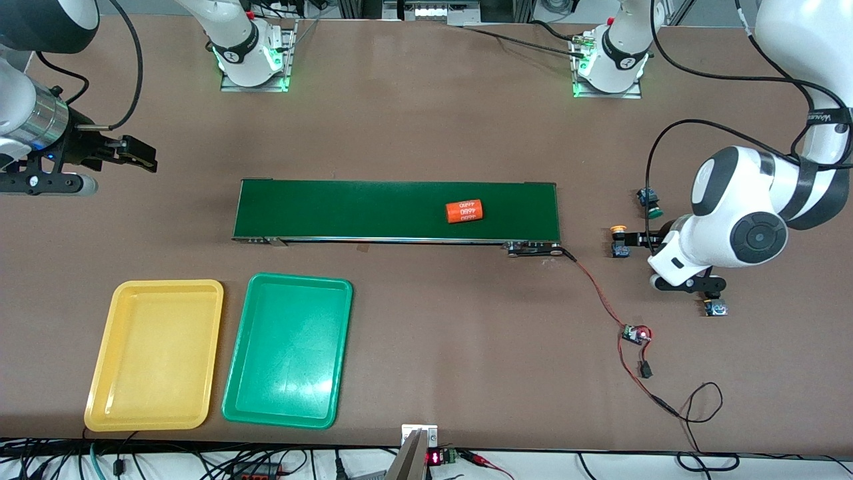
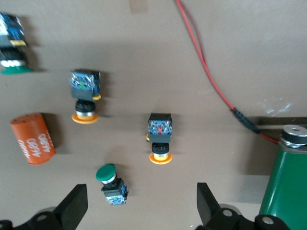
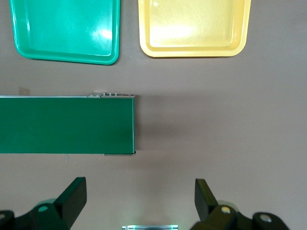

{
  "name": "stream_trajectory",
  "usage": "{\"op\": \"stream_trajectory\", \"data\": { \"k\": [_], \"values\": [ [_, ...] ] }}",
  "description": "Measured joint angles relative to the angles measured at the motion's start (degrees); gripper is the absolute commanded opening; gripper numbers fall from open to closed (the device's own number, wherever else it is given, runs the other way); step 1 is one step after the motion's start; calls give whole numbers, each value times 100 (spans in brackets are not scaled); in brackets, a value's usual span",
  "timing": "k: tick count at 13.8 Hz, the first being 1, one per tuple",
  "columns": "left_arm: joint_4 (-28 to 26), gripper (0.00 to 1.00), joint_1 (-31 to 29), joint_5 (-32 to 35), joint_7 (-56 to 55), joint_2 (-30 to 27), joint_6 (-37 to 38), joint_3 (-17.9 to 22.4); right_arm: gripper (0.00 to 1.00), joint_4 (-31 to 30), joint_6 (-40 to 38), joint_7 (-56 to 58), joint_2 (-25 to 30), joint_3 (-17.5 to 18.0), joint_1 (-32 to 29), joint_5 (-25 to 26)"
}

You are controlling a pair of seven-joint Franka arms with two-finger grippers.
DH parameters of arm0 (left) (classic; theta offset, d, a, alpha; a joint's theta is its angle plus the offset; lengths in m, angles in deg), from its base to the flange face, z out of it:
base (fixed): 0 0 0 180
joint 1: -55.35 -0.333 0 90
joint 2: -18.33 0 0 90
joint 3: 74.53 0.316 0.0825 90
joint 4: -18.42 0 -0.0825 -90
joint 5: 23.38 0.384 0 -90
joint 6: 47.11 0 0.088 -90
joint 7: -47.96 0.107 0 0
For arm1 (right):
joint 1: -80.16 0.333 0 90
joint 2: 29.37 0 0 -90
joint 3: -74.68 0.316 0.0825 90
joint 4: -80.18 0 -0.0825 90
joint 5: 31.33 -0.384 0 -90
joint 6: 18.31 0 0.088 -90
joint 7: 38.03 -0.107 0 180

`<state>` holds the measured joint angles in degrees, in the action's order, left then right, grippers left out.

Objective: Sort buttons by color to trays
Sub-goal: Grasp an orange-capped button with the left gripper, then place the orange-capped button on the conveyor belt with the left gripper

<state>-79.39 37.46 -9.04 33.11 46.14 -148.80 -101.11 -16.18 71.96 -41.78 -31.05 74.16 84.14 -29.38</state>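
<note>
A red wire (image 1: 598, 289) is joined to the conveyor's end. The dark green conveyor (image 1: 384, 211) will therefore move a yellow button toward my right gripper when I put the button there.
My left gripper (image 1: 650, 238) (image 2: 142, 203) is open and empty above the table, off the conveyor's end at the left arm's end. The left wrist view shows all four buttons lying on the table. A green one (image 2: 111, 179) is just ahead of the fingers. A yellow one (image 2: 160, 136), a second yellow one (image 2: 85, 93) and a second green one (image 2: 12, 52) lie farther out. The front view shows only a green (image 1: 650, 203), a yellow (image 1: 620, 240) and one blue base (image 1: 715, 308). The yellow tray (image 1: 100, 373) (image 3: 192, 28) and green tray (image 1: 286, 353) (image 3: 67, 28) are empty. My right gripper (image 1: 143, 157) (image 3: 139, 201) waits open.
The dark green conveyor (image 1: 366, 210) (image 3: 62, 124) (image 2: 285, 191) carries an orange 4680 cylinder (image 1: 464, 211). A second orange cylinder (image 2: 32, 139) lies beside the buttons. A red wire (image 2: 206, 67) runs from the conveyor's end to a small circuit board (image 1: 636, 333).
</note>
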Motion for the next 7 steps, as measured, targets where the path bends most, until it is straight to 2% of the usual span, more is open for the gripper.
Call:
{"op": "stream_trajectory", "data": {
  "k": [3, 7],
  "values": [
    [-433, 100, -4, 0, -129, 65, -349, 1, 100, 0, 0, 0, 0, 0, 0, 0],
    [-1261, 100, -65, 121, -174, 76, -1808, 27, 100, -1, 0, 0, 0, 1, 2, 0]
  ]
}}
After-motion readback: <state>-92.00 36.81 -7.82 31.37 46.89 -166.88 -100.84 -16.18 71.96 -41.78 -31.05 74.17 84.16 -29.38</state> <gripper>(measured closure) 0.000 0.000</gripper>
